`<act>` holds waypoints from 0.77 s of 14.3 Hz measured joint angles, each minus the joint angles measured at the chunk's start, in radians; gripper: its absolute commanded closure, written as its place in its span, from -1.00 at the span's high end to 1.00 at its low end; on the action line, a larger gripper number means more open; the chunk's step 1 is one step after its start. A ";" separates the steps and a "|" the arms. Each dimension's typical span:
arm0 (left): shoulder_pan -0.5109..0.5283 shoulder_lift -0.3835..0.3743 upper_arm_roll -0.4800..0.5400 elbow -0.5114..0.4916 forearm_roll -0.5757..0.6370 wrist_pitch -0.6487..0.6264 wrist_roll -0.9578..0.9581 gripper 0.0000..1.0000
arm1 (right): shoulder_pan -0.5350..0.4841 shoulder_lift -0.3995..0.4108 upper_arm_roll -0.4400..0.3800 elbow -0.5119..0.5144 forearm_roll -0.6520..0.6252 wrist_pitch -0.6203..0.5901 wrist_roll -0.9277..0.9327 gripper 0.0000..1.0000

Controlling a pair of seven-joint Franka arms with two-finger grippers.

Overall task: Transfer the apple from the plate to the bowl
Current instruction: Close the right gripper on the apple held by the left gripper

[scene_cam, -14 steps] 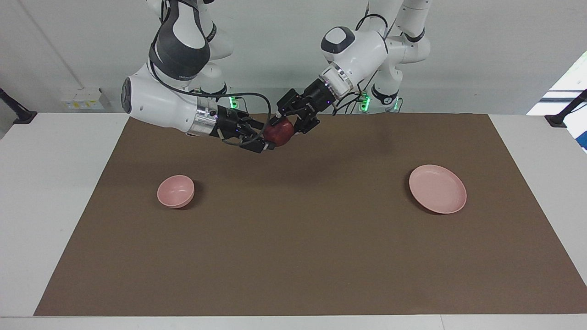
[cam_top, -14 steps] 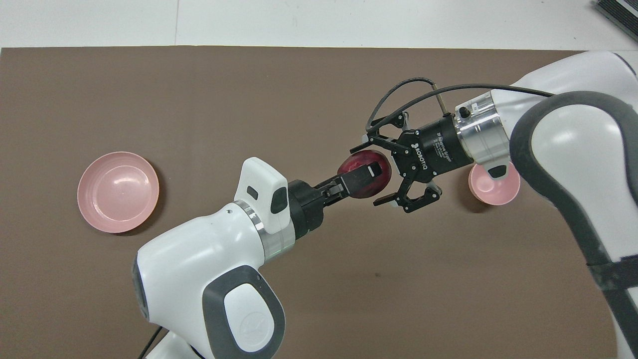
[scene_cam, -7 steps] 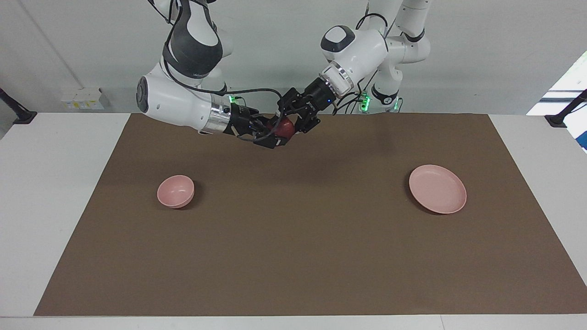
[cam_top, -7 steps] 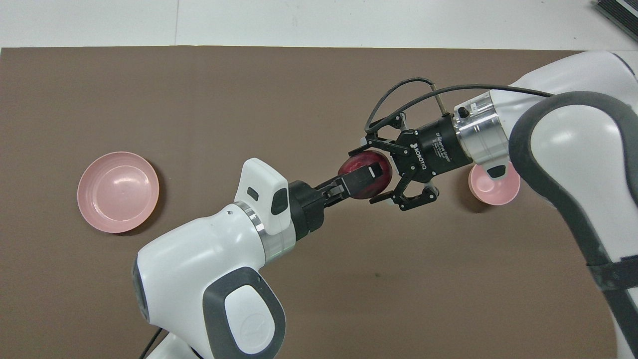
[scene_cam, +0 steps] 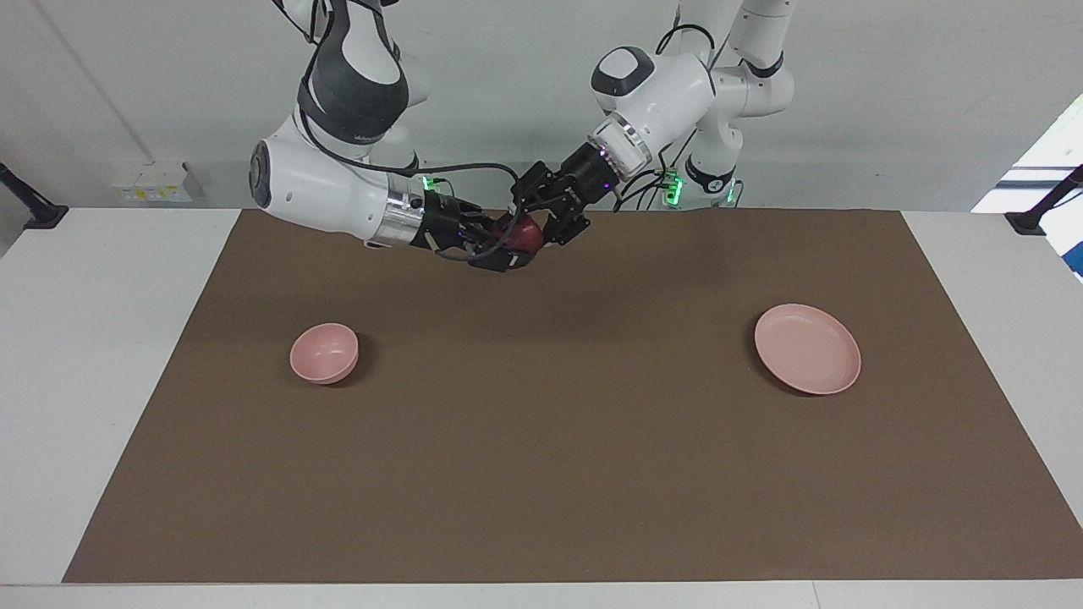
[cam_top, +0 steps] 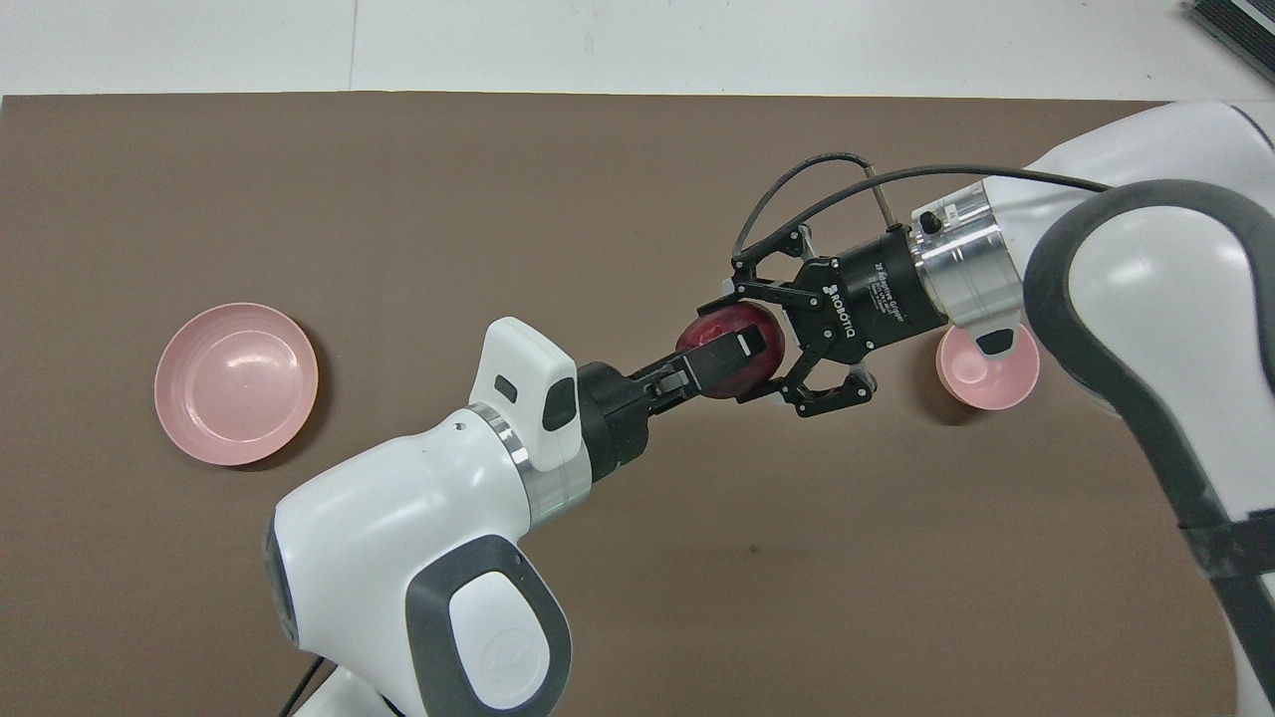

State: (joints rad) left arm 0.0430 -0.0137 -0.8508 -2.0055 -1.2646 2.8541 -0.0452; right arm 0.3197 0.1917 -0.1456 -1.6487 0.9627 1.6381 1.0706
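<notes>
The apple in both grippers [cam_top: 766,345] should stay in my right gripper while my left gripper opens and moves away. My right gripper will then take the apple to the bowl [cam_top: 988,371] on its side.
The dark red apple [scene_cam: 528,236] [cam_top: 713,332] hangs in the air over the middle of the brown mat, between both grippers. My left gripper [scene_cam: 535,232] [cam_top: 743,358] is shut on it, with one finger across its top. My right gripper [scene_cam: 516,244] [cam_top: 734,350] comes from the other end, and its fingers lie against the apple's sides. The pale pink plate [scene_cam: 808,348] [cam_top: 236,383] is empty toward the left arm's end. The small pink bowl [scene_cam: 324,353] [cam_top: 991,376] is empty toward the right arm's end, partly covered by my right wrist in the overhead view.
The brown mat [scene_cam: 541,440] covers most of the white table [scene_cam: 85,355]. Only the plate and the bowl stand on it. A black cable loops over my right wrist [cam_top: 797,189].
My right gripper's fingers have drawn in around the apple. Both hands have stayed at the same height. My left gripper has kept its hold.
</notes>
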 measured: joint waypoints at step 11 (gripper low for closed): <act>0.004 -0.001 0.093 0.004 0.029 -0.017 0.004 1.00 | -0.028 0.000 -0.003 0.000 0.005 -0.034 -0.042 -1.00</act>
State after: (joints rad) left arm 0.0471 -0.0144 -0.7583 -2.0015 -1.2360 2.8371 -0.0410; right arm 0.2919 0.1920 -0.1482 -1.6486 0.9673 1.6043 1.0286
